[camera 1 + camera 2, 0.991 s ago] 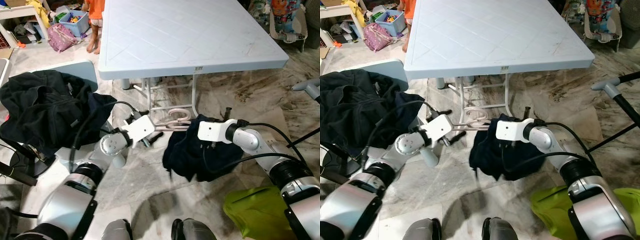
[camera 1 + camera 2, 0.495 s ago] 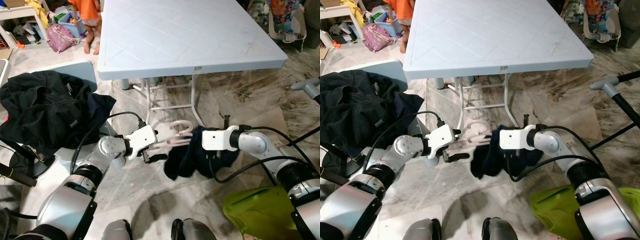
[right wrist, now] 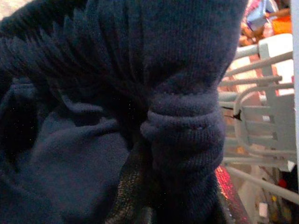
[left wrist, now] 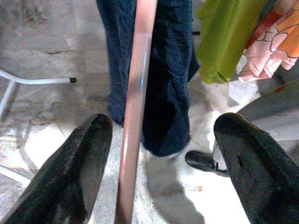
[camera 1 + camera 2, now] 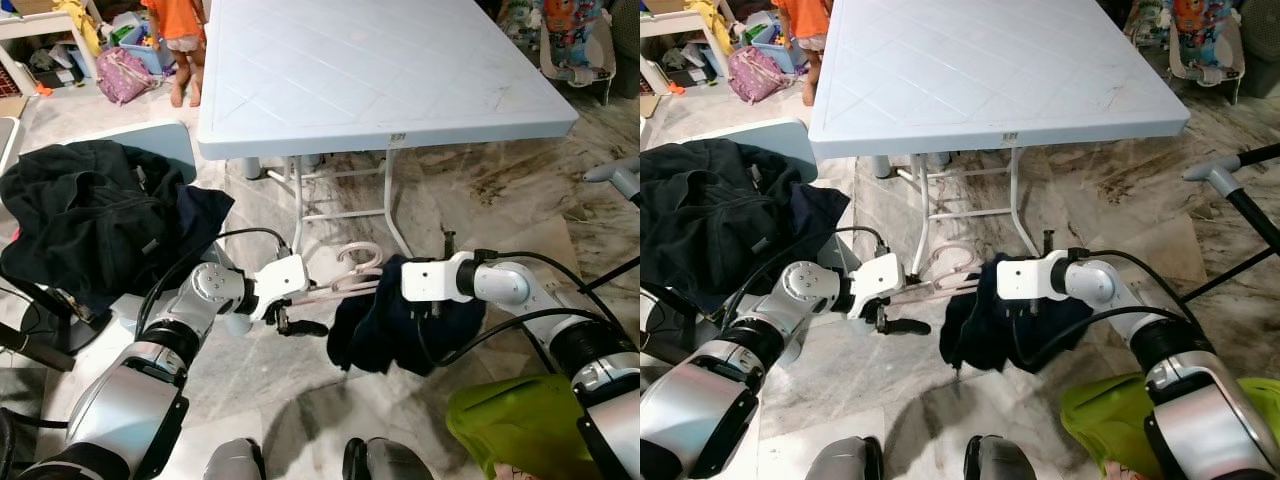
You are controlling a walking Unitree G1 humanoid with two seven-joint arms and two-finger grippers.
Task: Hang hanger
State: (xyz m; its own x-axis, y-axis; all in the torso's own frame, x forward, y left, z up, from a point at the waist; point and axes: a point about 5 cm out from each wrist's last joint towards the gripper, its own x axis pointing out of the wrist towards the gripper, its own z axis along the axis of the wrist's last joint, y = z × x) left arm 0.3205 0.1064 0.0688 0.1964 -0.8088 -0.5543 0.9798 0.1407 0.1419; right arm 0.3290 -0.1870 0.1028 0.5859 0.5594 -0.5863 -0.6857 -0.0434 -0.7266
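Observation:
I should expect a nested hanger to come along when I carry the pink hanger (image 5: 325, 295), because another hook (image 5: 357, 273) curls close under the upper hook.
A pale pink hanger (image 5: 340, 287) hangs level below the table's front edge, its hook (image 5: 361, 256) pointing up. One end is buried in a dark navy garment (image 5: 392, 328) that droops toward the floor. My left gripper (image 4: 163, 123) is open, and the hanger's bar (image 4: 135, 93) runs between its two black fingers (image 4: 88, 158) without touching either. My right gripper (image 5: 428, 310) is shut on a bunched fold of the navy garment (image 3: 182, 126), with its fingers hidden in the cloth.
A white folding table (image 5: 380, 70) stands just ahead, its metal legs (image 5: 300, 195) behind the hanger. Black clothes (image 5: 80, 220) are piled on a chair to the left. A green cloth (image 5: 510, 420) lies at lower right. A person (image 5: 180, 40) stands at far left.
My left gripper has dropped lower under the hanger's bar and now stands open around it. The right gripper has dropped slightly, still holding the navy garment.

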